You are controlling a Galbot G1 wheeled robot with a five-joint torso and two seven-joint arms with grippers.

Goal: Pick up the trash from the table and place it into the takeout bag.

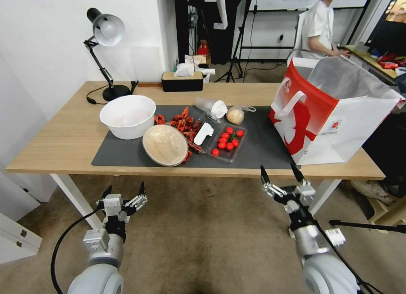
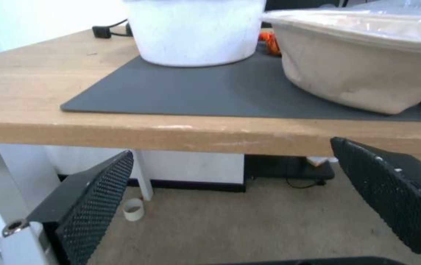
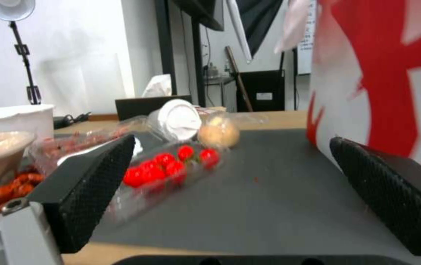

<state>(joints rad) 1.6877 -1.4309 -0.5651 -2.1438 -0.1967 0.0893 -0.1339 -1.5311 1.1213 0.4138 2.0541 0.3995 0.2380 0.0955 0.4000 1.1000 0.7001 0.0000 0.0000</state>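
A loose tail of clear wrap (image 1: 249,108) sticks out next to the beige ball (image 1: 235,115). The wrap will come with the ball and trail behind it when I carry the ball.
The red-and-white takeout bag (image 1: 334,108) (image 3: 382,73) stands open at the table's right end. On the dark mat lie a clear plastic cup with a white lid (image 1: 211,106) (image 3: 176,119) on its side, a beige ball in clear wrap (image 1: 235,115) (image 3: 218,134) and a round tan bowl (image 1: 165,144) (image 2: 363,70) tilted near the front edge. My left gripper (image 1: 124,192) (image 2: 230,198) hangs open below the table's front edge, in front of the white bowl. My right gripper (image 1: 281,172) (image 3: 230,191) is open at the front edge, just left of the bag.
A big white bowl (image 1: 127,115) (image 2: 195,31) sits at the mat's left. A clear tray of cherry tomatoes (image 1: 228,141) (image 3: 166,169) and red crayfish (image 1: 182,122) lie mid-mat. A desk lamp (image 1: 105,53) and a tissue box (image 1: 182,80) stand at the back.
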